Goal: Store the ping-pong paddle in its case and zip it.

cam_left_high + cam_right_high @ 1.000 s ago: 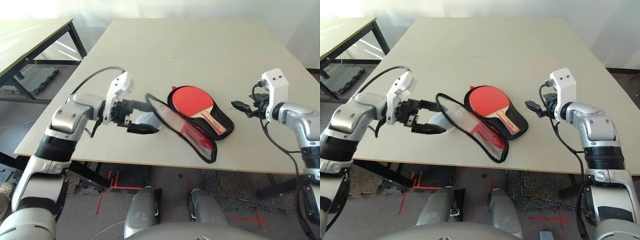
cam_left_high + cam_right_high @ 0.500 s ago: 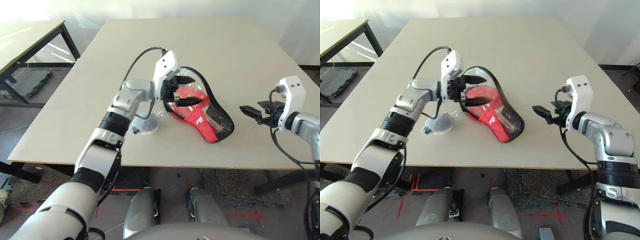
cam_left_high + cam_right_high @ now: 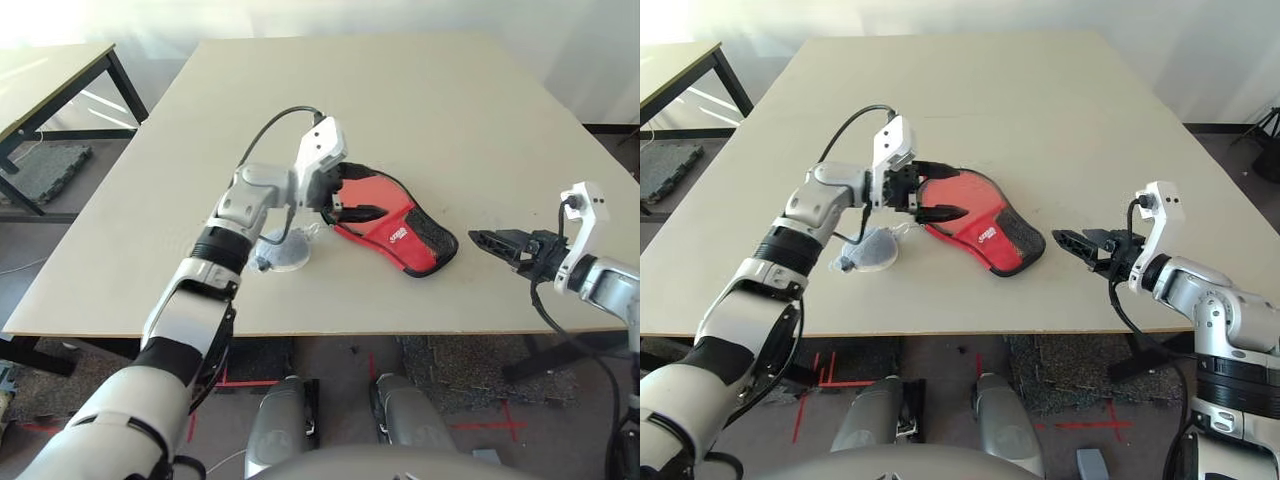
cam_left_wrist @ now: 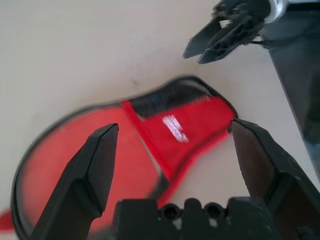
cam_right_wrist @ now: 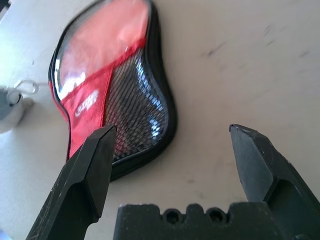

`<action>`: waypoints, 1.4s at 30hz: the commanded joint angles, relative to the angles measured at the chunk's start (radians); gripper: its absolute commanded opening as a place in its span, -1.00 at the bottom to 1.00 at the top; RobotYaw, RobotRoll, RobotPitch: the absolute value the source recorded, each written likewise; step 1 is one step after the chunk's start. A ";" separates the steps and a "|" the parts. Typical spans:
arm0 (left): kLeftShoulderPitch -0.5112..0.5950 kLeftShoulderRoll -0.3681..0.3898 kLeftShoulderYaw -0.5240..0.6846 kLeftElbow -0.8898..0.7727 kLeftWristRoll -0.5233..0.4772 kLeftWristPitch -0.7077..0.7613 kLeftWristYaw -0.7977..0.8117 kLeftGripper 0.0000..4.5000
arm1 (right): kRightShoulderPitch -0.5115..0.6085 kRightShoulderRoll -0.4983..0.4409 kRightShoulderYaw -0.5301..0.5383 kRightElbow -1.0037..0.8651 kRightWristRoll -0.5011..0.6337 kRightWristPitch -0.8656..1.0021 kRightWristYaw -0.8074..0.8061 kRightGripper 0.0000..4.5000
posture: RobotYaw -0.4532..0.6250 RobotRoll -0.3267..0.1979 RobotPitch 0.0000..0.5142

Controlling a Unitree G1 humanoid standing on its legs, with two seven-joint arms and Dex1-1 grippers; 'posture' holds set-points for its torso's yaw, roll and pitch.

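I see red filling the round clear window (image 3: 379, 192), so I expect the case (image 3: 399, 234) to stay flat even past the table's front edge when I pull it.
The case (image 3: 396, 224) lies flat on the table, red side up, with its black mesh pocket and white logo (image 5: 86, 101) showing and the black zipper edge running round it. The ping-pong paddle shows through the case's clear window. My left gripper (image 3: 358, 195) hovers open over the case's round end, with its left finger (image 4: 97, 162) over that end and its right finger by the narrow end in the left wrist view. My right gripper (image 3: 480, 240) is open to the right of the case's narrow end, pointing at it with a gap of bare table between; in the right wrist view its fingers (image 5: 90, 170) frame mostly bare table, with the mesh pocket by the left finger.
A greyish round tag (image 3: 283, 258) on a cord lies on the table (image 3: 400, 90) just left of the case, under my left forearm. A second table (image 3: 50, 70) stands off to the far left. The table's front edge runs well in front of both grippers.
The case's upper flap, standing half raised at my left gripper before, now lies flat over the lower half. My left gripper has moved right and toward the back with it, staying at about the same height. The camera view has shifted.
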 commanded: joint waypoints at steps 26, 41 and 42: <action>0.135 0.152 0.025 -0.268 -0.074 0.184 0.018 1.00 | -0.029 0.102 0.098 0.081 -0.027 0.046 -0.044 0.09 | 0.00 0.25 -0.76; 0.144 0.154 0.020 -0.243 -0.061 0.156 0.024 1.00 | 0.176 0.097 0.071 -0.074 0.051 0.128 -0.023 -0.99 | -0.01 0.25 -0.76; 0.144 0.155 0.019 -0.242 -0.061 0.156 0.024 1.00 | 0.185 0.091 0.064 -0.090 0.060 0.137 -0.023 -0.99 | -0.01 0.25 -0.75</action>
